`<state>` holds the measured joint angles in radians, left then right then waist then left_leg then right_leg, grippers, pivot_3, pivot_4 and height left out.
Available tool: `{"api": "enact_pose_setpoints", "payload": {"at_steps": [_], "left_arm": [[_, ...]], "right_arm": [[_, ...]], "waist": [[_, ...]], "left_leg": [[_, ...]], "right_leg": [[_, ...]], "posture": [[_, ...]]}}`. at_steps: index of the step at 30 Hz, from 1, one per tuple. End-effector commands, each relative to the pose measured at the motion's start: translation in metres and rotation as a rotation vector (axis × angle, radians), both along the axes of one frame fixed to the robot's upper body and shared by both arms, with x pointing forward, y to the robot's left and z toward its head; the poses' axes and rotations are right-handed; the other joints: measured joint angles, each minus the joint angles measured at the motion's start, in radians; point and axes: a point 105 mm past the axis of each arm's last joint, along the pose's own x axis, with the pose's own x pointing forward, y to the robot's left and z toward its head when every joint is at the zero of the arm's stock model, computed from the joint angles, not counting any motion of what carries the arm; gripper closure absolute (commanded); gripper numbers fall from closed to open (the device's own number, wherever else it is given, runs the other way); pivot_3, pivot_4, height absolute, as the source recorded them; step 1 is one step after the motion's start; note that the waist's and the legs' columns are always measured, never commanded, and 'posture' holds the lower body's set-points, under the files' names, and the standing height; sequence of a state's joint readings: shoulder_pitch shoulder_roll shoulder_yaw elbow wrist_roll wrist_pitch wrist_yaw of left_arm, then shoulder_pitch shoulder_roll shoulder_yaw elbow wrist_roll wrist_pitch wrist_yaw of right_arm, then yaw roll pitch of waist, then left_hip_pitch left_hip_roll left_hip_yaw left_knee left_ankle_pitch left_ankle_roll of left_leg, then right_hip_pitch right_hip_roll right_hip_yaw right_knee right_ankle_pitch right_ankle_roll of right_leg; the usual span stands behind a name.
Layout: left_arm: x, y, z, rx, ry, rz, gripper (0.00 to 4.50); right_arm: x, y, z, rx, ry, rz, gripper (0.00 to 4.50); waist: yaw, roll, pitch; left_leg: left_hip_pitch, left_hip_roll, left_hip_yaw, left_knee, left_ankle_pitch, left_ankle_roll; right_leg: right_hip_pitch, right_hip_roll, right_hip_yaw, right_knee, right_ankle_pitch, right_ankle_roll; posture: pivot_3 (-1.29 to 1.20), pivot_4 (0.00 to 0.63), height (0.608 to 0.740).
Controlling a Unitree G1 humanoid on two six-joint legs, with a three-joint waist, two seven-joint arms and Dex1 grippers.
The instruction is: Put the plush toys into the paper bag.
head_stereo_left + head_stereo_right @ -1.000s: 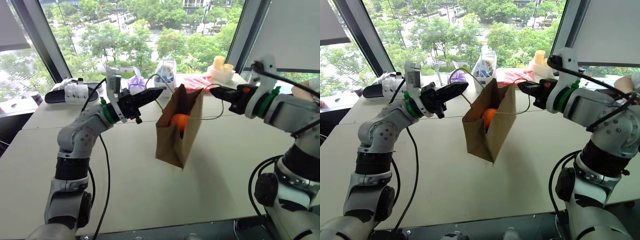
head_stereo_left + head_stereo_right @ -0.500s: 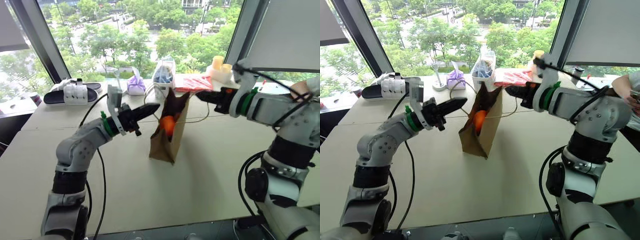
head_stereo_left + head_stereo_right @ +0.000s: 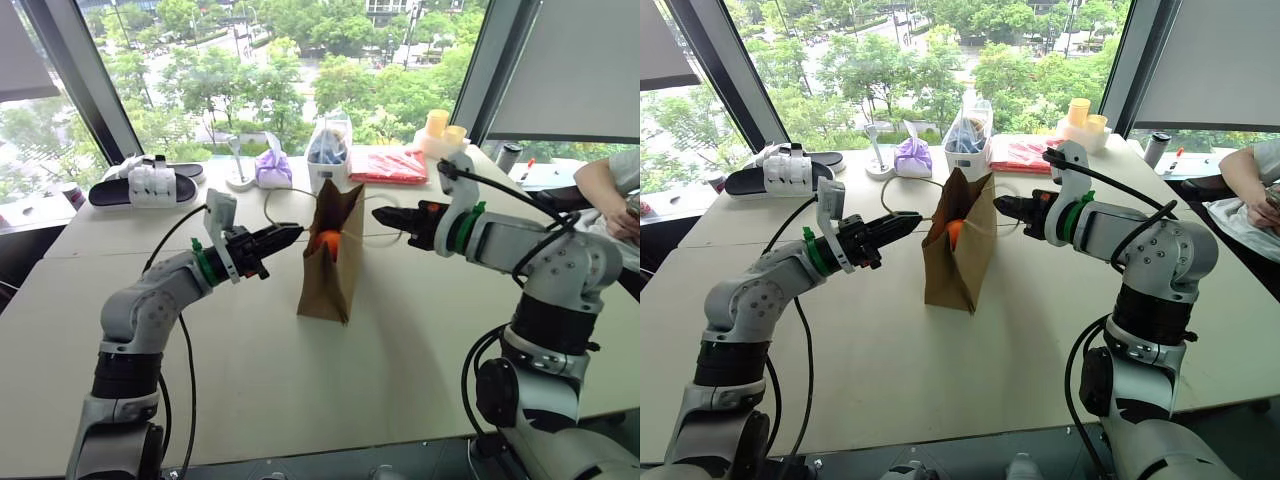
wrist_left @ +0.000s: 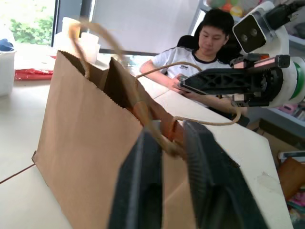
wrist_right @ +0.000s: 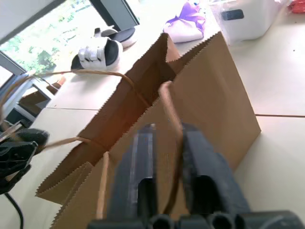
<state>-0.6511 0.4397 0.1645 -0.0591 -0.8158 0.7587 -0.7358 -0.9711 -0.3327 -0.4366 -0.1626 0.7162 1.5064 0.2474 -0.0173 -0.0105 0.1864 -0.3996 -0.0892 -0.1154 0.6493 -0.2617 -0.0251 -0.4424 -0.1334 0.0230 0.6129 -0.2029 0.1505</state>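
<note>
Next, my left gripper leaves the cord handle, pinches the bag's near edge (image 3: 306, 268) and turns the bag broadside, because the paper bag stands with its narrow end (image 3: 327, 291) toward me.
The brown paper bag (image 3: 325, 280) stands upright on the table with its mouth open. An orange plush toy (image 3: 328, 241) shows inside it near the top. My left gripper (image 3: 292, 232) is level beside the bag's left top edge. In the left wrist view its fingers (image 4: 140, 181) stand apart, with a beige cord handle (image 4: 164, 143) lying loose between them. My right gripper (image 3: 380, 214) is at the bag's right top edge. It is also open, and the other cord handle (image 5: 172, 119) runs through its gap.
Along the window ledge lie black-and-white slippers (image 3: 150, 183), a purple pouch (image 3: 272, 168), a clear plastic bag with blue contents (image 3: 328, 150), a red packet (image 3: 388, 165) and yellow cups (image 3: 440, 128). A seated person's arm (image 3: 600, 185) rests at the table's right edge.
The bag hung tilted from both shut grippers; both hands came down and it now stands on the table. Both grippers have opened around the cords. The view has not shifted.
</note>
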Motion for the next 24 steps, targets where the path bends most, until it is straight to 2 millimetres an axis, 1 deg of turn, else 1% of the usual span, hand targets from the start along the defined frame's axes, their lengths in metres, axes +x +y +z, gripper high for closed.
{"api": "enact_pose_setpoints", "payload": {"at_steps": [1, 2, 4, 5, 7, 10, 12, 16, 19, 22, 24], "left_arm": [[-0.005, 0.005, 0.023, -0.032, -0.062, 0.000, 1.86], [-0.005, 0.006, 0.025, -0.034, -0.064, 0.000, 1.37], [-0.010, 0.010, 0.029, -0.029, -0.060, -0.030, 0.50], [-0.013, 0.010, 0.030, -0.028, -0.055, -0.049, 0.06], [-0.020, 0.014, 0.030, 0.002, -0.052, -0.081, 0.06], [-0.024, 0.023, 0.027, 0.042, -0.043, -0.072, 0.06], [-0.024, 0.031, 0.023, 0.068, -0.032, -0.053, 0.06], [-0.021, 0.041, 0.013, 0.104, -0.011, -0.019, 0.06], [-0.019, 0.051, -0.003, 0.151, 0.018, 0.020, 0.06], [-0.013, 0.057, -0.021, 0.189, 0.048, 0.058, 0.06], [-0.014, 0.051, -0.029, 0.188, 0.055, 0.043, 0.06]], "right_arm": [[-0.009, -0.001, 0.031, 0.021, -0.115, 0.018, 1.71], [-0.010, -0.003, 0.034, 0.023, -0.123, 0.016, 1.08], [-0.014, -0.008, 0.042, 0.025, -0.147, 0.020, 0.24], [-0.015, -0.010, 0.044, 0.025, -0.154, 0.022, 0.00], [-0.020, -0.016, 0.048, 0.015, -0.168, 0.032, 0.00], [-0.027, -0.026, 0.052, 0.004, -0.184, 0.034, 0.00], [-0.032, -0.034, 0.052, -0.005, -0.194, 0.027, 0.00], [-0.034, -0.050, 0.051, -0.018, -0.204, -0.015, 0.00], [-0.038, -0.070, 0.039, -0.064, -0.199, -0.083, 0.00], [-0.036, -0.086, 0.025, -0.104, -0.178, -0.146, 0.00], [-0.031, -0.090, 0.003, -0.197, -0.156, -0.170, 0.00]], "waist": [[0.000, 0.000, 0.000], [0.000, 0.000, 0.000], [0.000, 0.000, 0.000], [0.000, 0.000, 0.000], [0.000, 0.000, 0.000], [0.000, 0.000, 0.000], [0.000, 0.000, 0.000], [0.002, 0.000, 0.000], [0.003, 0.000, 0.000], [0.004, 0.000, 0.000], [0.004, 0.000, 0.000]], "left_leg": [[0.000, 0.000, 0.000, 0.000, 0.000, 0.000], [0.000, 0.000, 0.000, 0.000, 0.000, 0.000], [0.000, 0.000, 0.000, 0.000, 0.000, 0.000], [0.000, 0.000, 0.000, 0.000, 0.000, 0.000], [0.000, 0.000, 0.000, 0.000, 0.000, 0.000], [0.000, 0.000, 0.000, -0.001, 0.000, 0.000], [0.000, 0.000, 0.000, -0.001, 0.000, 0.001], [0.000, 0.000, 0.001, 0.000, 0.000, 0.001], [0.000, 0.000, 0.002, -0.001, 0.000, 0.001], [0.000, 0.000, 0.003, -0.001, -0.001, 0.001], [0.000, 0.000, 0.004, 0.000, -0.001, 0.001]], "right_leg": [[0.000, 0.000, 0.000, 0.000, 0.000, 0.000], [0.000, 0.000, 0.000, 0.000, 0.000, 0.000], [0.000, 0.000, 0.000, 0.000, 0.000, 0.000], [0.000, 0.000, 0.000, 0.000, 0.000, 0.000], [0.000, 0.000, 0.000, 0.000, 0.000, 0.000], [0.000, 0.000, 0.000, 0.000, 0.000, 0.000], [0.000, 0.000, 0.000, 0.000, 0.000, 0.000], [0.001, 0.000, 0.000, -0.001, 0.000, 0.000], [0.001, 0.000, 0.000, -0.001, 0.000, 0.000], [0.001, 0.000, 0.000, -0.001, 0.000, 0.000], [0.001, 0.000, 0.000, -0.001, 0.000, 0.000]], "posture": [[0.00, 0.150, 0.740], [0.00, 0.150, 0.740], [0.00, 0.150, 0.740], [0.00, 0.150, 0.740], [0.00, 0.150, 0.740], [0.00, 0.150, 0.740], [0.00, 0.150, 0.740], [0.00, 0.150, 0.740], [0.00, 0.150, 0.740], [0.00, 0.150, 0.740], [0.00, 0.150, 0.740]]}}
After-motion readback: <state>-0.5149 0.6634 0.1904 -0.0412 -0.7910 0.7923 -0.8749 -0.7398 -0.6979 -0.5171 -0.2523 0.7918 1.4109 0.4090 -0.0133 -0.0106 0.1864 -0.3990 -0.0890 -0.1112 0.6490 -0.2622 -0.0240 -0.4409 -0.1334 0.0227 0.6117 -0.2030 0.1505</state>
